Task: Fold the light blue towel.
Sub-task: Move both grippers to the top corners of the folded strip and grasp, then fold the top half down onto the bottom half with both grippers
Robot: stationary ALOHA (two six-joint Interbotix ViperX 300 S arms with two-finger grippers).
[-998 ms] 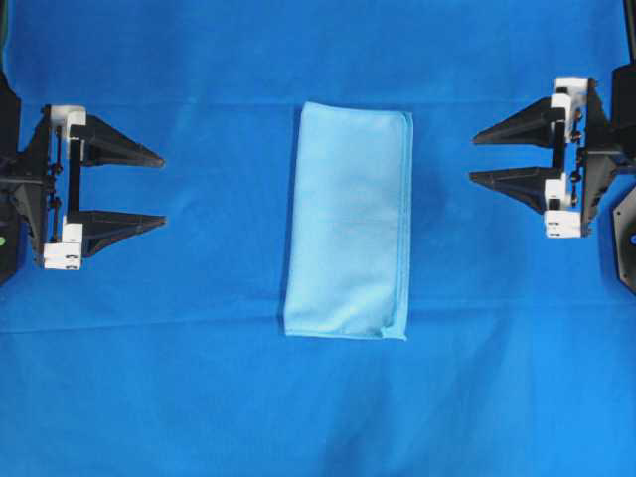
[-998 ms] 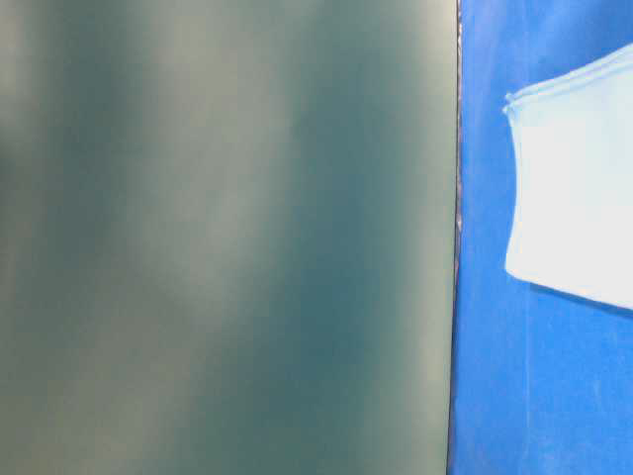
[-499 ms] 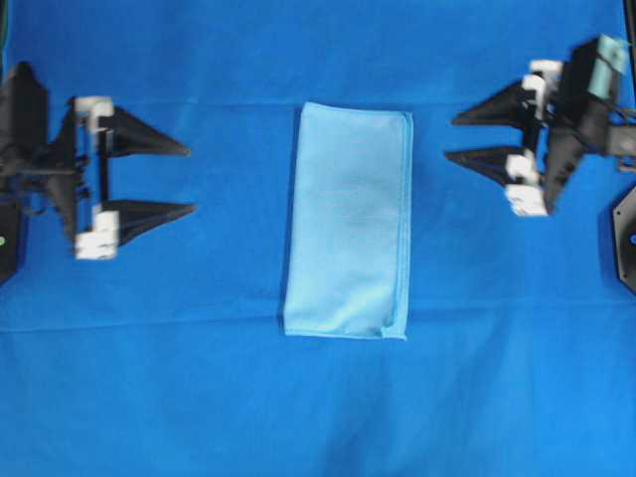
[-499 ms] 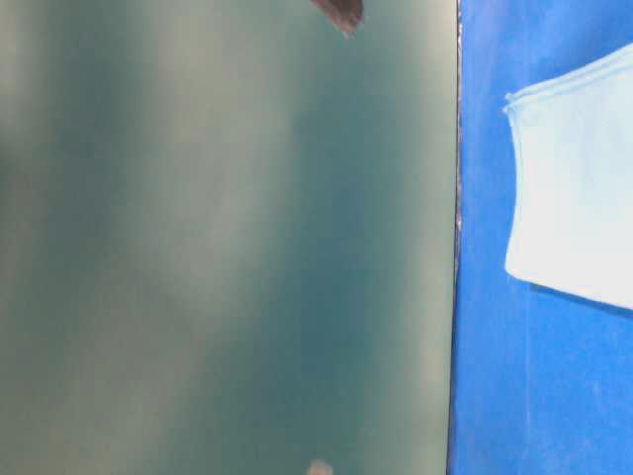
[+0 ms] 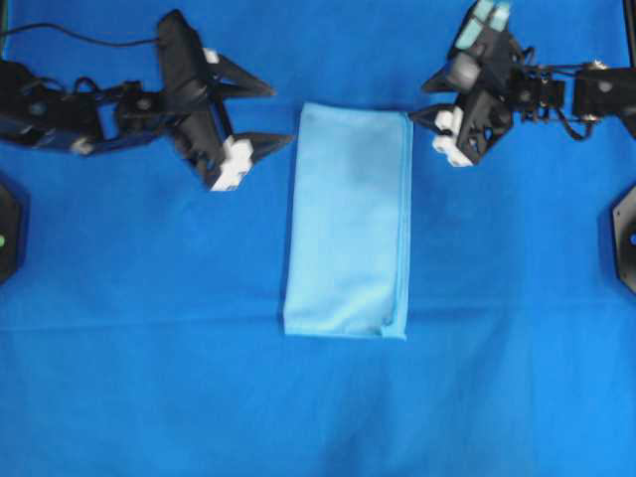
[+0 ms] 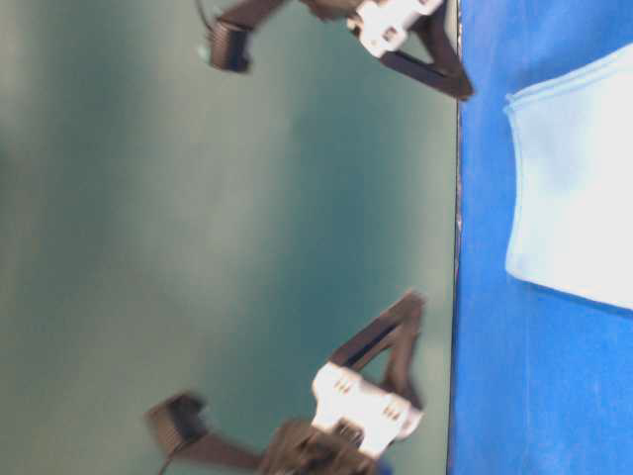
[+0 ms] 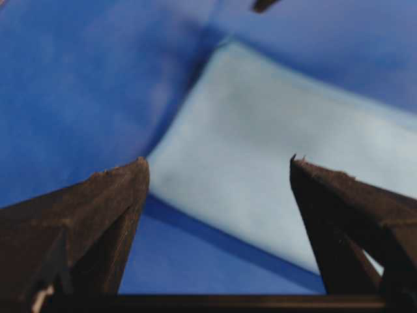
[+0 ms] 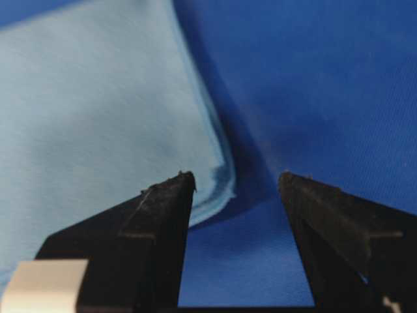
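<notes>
I see stacked edges (image 8: 221, 188) at the towel's far corner, so the light blue towel's layers (image 5: 349, 209) will fold over together when I bring the towel's far end nearer.
The light blue towel (image 5: 348, 219) lies folded into a tall narrow rectangle on the royal-blue table sheet (image 5: 149, 378). My left gripper (image 5: 281, 114) is open, just left of the towel's far left corner and above the sheet. In the left wrist view the towel (image 7: 273, 150) lies ahead between the spread jaws of the gripper (image 7: 217, 162). My right gripper (image 5: 419, 102) is open beside the towel's far right corner. In the right wrist view the towel's stitched corner (image 8: 218, 179) sits by the left finger of the gripper (image 8: 236, 175). Both grippers are empty.
Black arm bases sit at the left edge (image 5: 5, 238) and right edge (image 5: 626, 238). A thin cable (image 5: 89, 40) trails behind the left arm. In the table-level view a blurred grey-green surface (image 6: 198, 247) fills the left, with the towel (image 6: 574, 188) at the right.
Both arms have swung in from the table's sides toward the far end of the towel, jaws still open. The towel has not moved.
</notes>
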